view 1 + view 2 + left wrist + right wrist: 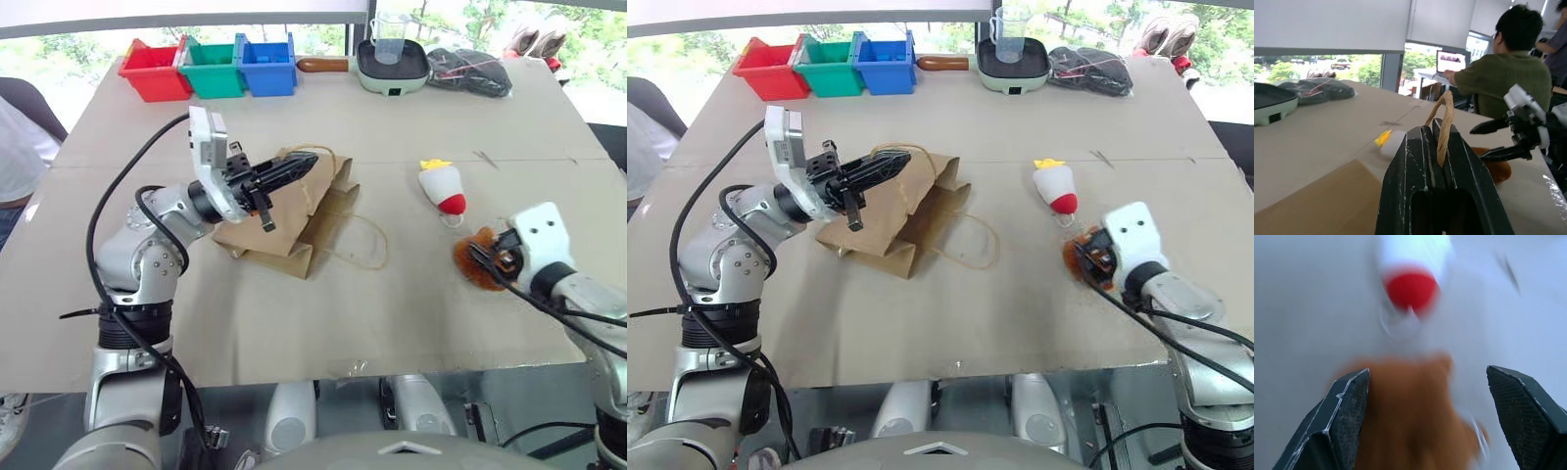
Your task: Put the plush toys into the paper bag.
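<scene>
I see a white string (1480,438) next to the brown plush toy (477,261), so the string will come along with its end dangling when I lift the toy.
The brown paper bag (284,230) lies flat on the table, left of centre. My left gripper (308,164) hovers over it, shut on one twisted paper handle (1444,115), which runs up between the fingers. The white conical plush toy (443,186), with its red end and yellow tuft, lies to the right of the bag. Nearer me sits the brown plush toy (471,266). My right gripper (1428,374) is open at the brown toy, one finger on either side of it without squeezing. The white toy's red end (1410,289) lies just beyond.
Red (154,70), green (214,69) and blue (266,65) bins line the far edge. Beside them are a pale green pan (392,67) holding a clear jug and a black bundle (470,70). A person (1503,78) sits beyond the table's right side.
</scene>
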Robot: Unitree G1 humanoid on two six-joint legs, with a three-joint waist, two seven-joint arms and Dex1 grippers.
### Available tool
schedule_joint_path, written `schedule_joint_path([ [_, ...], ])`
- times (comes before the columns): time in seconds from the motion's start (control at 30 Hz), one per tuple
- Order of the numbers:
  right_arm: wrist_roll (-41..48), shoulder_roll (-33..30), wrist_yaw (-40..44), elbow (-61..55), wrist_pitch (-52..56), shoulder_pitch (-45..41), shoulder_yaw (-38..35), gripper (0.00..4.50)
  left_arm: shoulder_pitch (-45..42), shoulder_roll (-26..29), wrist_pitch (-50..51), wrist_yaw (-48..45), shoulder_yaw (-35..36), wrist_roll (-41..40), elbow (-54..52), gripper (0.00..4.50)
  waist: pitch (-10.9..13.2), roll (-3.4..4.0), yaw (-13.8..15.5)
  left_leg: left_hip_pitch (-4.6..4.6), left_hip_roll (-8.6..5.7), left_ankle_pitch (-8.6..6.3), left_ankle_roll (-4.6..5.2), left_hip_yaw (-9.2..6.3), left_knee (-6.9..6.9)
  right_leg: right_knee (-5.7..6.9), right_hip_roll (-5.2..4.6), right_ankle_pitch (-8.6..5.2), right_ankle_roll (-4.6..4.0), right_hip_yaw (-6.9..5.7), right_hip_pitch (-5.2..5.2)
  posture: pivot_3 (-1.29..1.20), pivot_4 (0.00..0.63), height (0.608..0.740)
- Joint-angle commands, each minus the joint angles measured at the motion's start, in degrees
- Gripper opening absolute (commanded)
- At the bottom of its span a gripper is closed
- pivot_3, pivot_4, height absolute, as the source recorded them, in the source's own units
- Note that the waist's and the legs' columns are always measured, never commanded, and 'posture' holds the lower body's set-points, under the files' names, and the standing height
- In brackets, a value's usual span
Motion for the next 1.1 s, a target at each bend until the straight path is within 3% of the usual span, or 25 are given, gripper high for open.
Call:
schedule_joint_path([
  [0.03, 1.5, 0.8, 0.1, 0.5, 3.3, 0.7, -2.1, 2.86, -0.9, -0.1, 0.3, -0.7, 1.0, -1.5, -1.5, 0.00, 0.0, 0.00, 0.0, 0.00, 0.00, 0.00, 0.01, 0.00, 0.00, 0.00, 0.00, 0.00, 0.00, 0.00, 0.00, 0.00, 0.150, 0.740],
  [0.23, 5.9, 5.8, 1.1, -0.8, 2.7, 1.8, -4.1, 0.21, -0.8, -1.0, 2.9, 0.3, 1.9, -4.6, -2.8, 0.00, 0.0, -0.05, 0.3, -0.03, -0.03, 0.00, 0.01, -0.06, 0.03, -0.10, 0.00, -0.01, 0.03, -0.02, 0.10, 0.00, 0.150, 0.740],
  [0.27, 6.7, 6.6, 1.2, -1.2, 3.2, 1.7, -4.9, 0.03, -0.8, -1.0, 3.4, 0.4, 2.2, -5.3, -2.9, 0.00, 0.0, -0.08, 0.2, -0.04, -0.04, 0.00, 0.01, -0.05, 0.03, -0.11, 0.00, 0.00, 0.03, 0.00, 0.10, 0.00, 0.150, 0.740],
  [0.37, 15.7, 14.3, 3.9, -4.9, 2.3, -0.9, -10.4, 0.03, -0.7, -1.5, 8.3, 1.2, 4.3, -12.3, -4.1, 0.00, 0.0, -0.08, 0.0, -0.02, -0.02, 0.00, 0.01, -0.07, 0.04, -0.08, 0.01, 0.00, 0.04, -0.01, 0.10, 0.00, 0.150, 0.740],
  [0.47, 22.0, 20.4, 3.4, -7.1, 3.1, -4.5, -11.2, 0.03, -0.7, -1.1, 10.1, 1.8, 4.8, -14.0, -4.8, 0.00, 0.1, 0.11, -0.4, 0.00, 0.04, 0.00, 0.01, -0.11, 0.01, -0.06, 0.08, 0.10, 0.22, -0.01, 0.09, 0.00, 0.150, 0.740],
  [0.57, 24.4, 28.2, -0.2, -2.0, 2.4, -14.7, -4.9, 0.03, -0.3, -1.4, 10.6, 2.7, 4.4, -14.3, -6.0, 0.00, 0.1, 0.14, -1.0, 0.00, 0.03, 0.00, 0.01, -0.13, 0.01, -0.04, 0.10, 0.11, 0.23, -0.02, 0.08, 0.00, 0.150, 0.740],
  [0.7, 20.5, 28.2, -0.2, 9.1, -1.8, -23.1, 5.8, 0.03, 0.0, -2.0, 10.3, 3.0, 2.6, -12.6, -7.4, 0.00, 0.1, 0.13, -1.2, -0.01, 0.02, 0.00, 0.01, -0.13, -0.01, -0.07, 0.09, 0.12, 0.21, -0.01, 0.08, 0.00, 0.150, 0.740],
  [0.83, 20.8, 25.3, 1.7, 14.5, -3.3, -27.0, 8.7, 0.03, 0.2, -2.8, 9.1, 3.6, 1.4, -10.5, -8.5, 0.00, 0.1, 0.12, -0.8, -0.10, -0.01, -0.01, 0.01, -0.17, -0.07, -0.12, 0.09, 0.12, 0.21, -0.03, 0.06, 0.00, 0.150, 0.740],
  [0.97, 18.8, 15.0, 1.9, 14.3, -3.2, -23.7, 5.0, 0.03, 0.9, -3.4, 7.8, 5.6, 2.1, -9.6, -9.5, 0.00, 0.1, 0.12, 0.0, -0.11, -0.02, -0.01, 0.02, -0.16, -0.10, -0.14, 0.09, 0.12, 0.21, -0.03, 0.06, 0.00, 0.150, 0.740],
  [1.1, 18.2, 5.7, 1.1, 12.7, -3.4, -18.5, -3.2, 0.03, 2.8, -3.0, 7.5, 6.3, 2.6, -9.7, -11.0, 0.00, 0.1, 0.14, 0.2, -0.08, -0.03, -0.02, 0.02, -0.12, -0.14, -0.17, 0.08, 0.11, 0.20, 0.01, 0.05, 0.00, 0.150, 0.740],
])
